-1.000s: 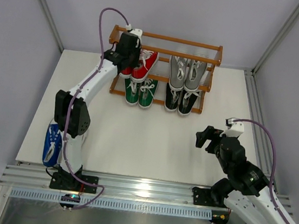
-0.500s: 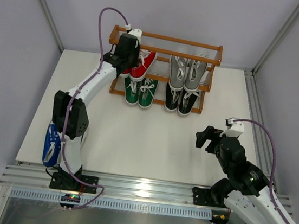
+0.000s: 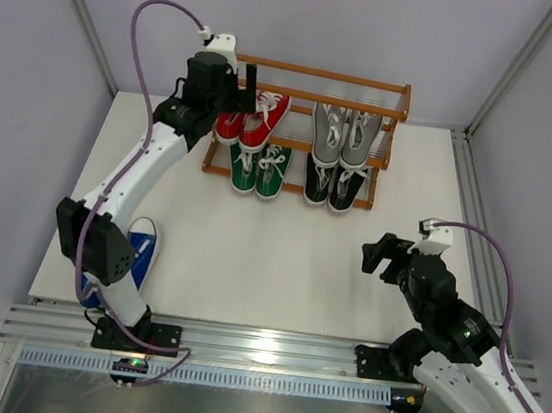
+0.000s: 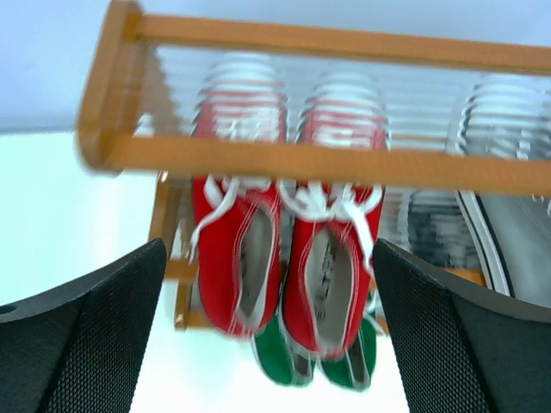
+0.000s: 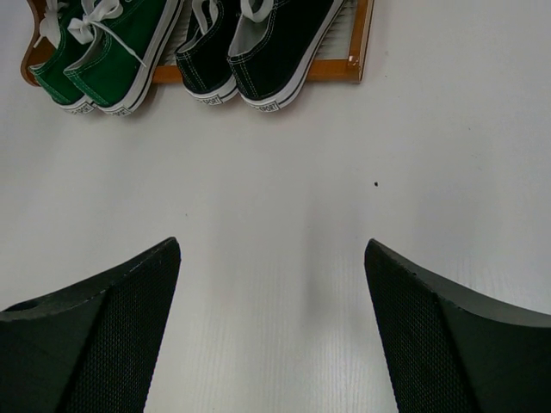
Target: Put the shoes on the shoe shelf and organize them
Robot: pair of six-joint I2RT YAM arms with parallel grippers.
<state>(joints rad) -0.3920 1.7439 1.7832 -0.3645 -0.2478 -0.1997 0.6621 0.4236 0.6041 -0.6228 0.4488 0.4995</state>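
My left gripper is on its way to the blue shoes (image 3: pixel 139 256), as the red pair (image 3: pixel 255 128) is side by side on the middle level. It should keep going and close on the blue shoes' adjoining sides.
The shoe shelf (image 3: pixel 309 72) stands at the back of the table. A red pair (image 3: pixel 251 119) and a grey pair (image 3: pixel 343 134) rest on its middle tier. A green pair (image 3: pixel 258 168) and a black pair (image 3: pixel 336 185) sit on the bottom tier. My left gripper (image 3: pixel 242 83) hovers open just above and left of the red pair, holding nothing. In the left wrist view the red shoes (image 4: pixel 231 254) lie side by side under a rail (image 4: pixel 301 163), between my open left gripper (image 4: pixel 269 275). Two blue shoes lie near the table's front left, partly behind my left arm. My right gripper (image 3: pixel 382 254) is open over bare table.
The right wrist view shows the green shoes (image 5: pixel 103 47), the black shoes (image 5: pixel 258 43) and the shelf's bottom corner (image 5: pixel 357 52) ahead of the open right gripper (image 5: pixel 271 258). Metal frame posts and walls enclose the white table (image 3: pixel 280 257).
My left gripper opened and let go of both red shoes on the middle tier, then lifted back to the left. The left elbow swung left, uncovering one of the blue shoes. The right arm stayed still.
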